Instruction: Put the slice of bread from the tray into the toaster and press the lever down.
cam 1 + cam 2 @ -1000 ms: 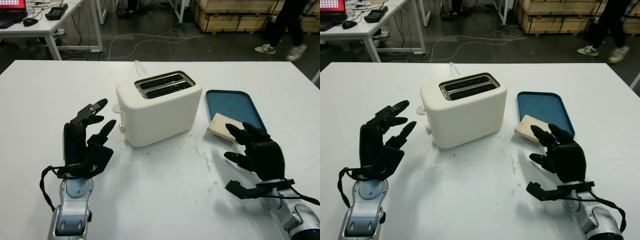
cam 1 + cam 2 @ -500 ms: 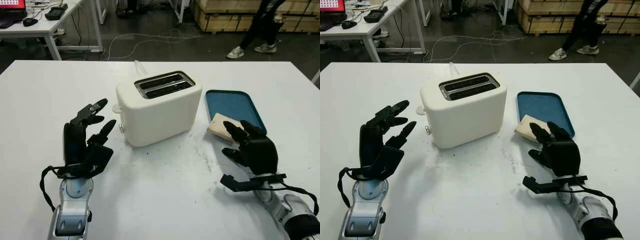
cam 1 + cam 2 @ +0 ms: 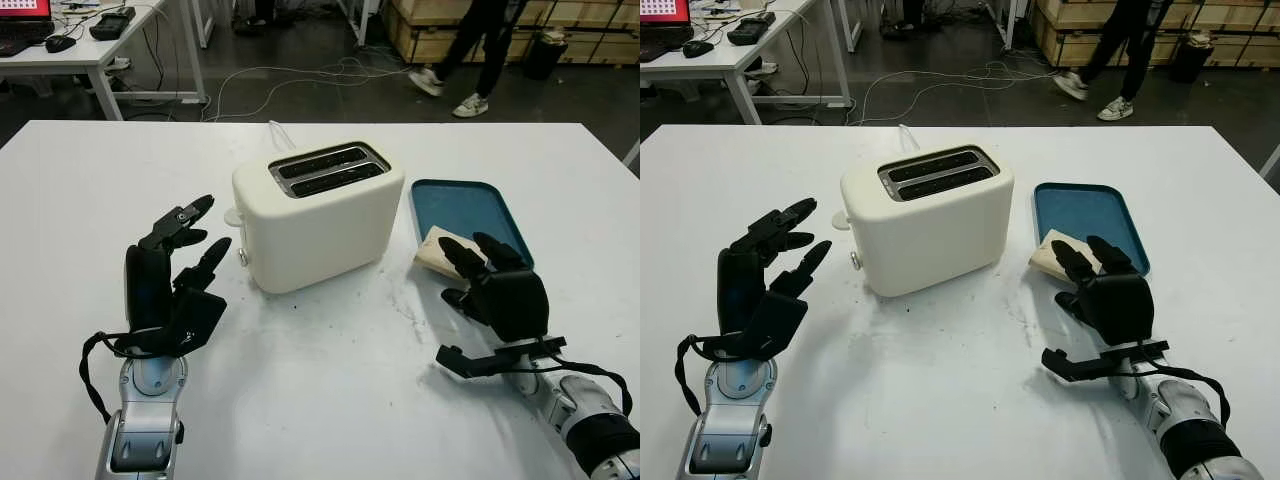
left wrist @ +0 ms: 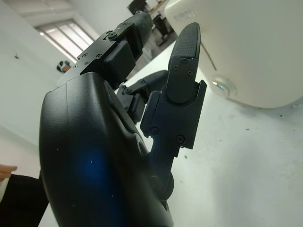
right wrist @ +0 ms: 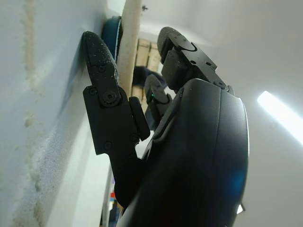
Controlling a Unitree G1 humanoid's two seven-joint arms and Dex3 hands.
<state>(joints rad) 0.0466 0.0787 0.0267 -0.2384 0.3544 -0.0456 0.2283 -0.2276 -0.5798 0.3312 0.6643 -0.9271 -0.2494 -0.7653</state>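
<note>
The toaster's lever tab is up. So the bread (image 3: 431,251) will stop with its top edge sticking out above the toaster's slot when I lower it in.
A cream two-slot toaster (image 3: 315,215) stands mid-table, its lever tab (image 3: 233,215) up on the left end. To its right lies a blue tray (image 3: 470,205). The pale bread slice (image 3: 433,250) lies on the tray's near left corner, overhanging the rim. My right hand (image 3: 462,265) is open at the slice's near edge, with its fingers (image 3: 478,245) reaching over the bread. In the right wrist view the bread (image 5: 130,38) stands between the thumb (image 5: 102,71) and the other fingers, not gripped. My left hand (image 3: 200,230) is held open and upright left of the toaster (image 4: 246,47).
The white table (image 3: 330,400) reaches to all sides. Beyond its far edge lie floor cables (image 3: 300,85). A desk (image 3: 90,50) stands at the back left. A person's legs (image 3: 470,50) walk past wooden crates at the back right.
My right hand has slid forward, so its fingers now lie over the bread's near edge. The left hand has stayed put. The person behind has walked leftward.
</note>
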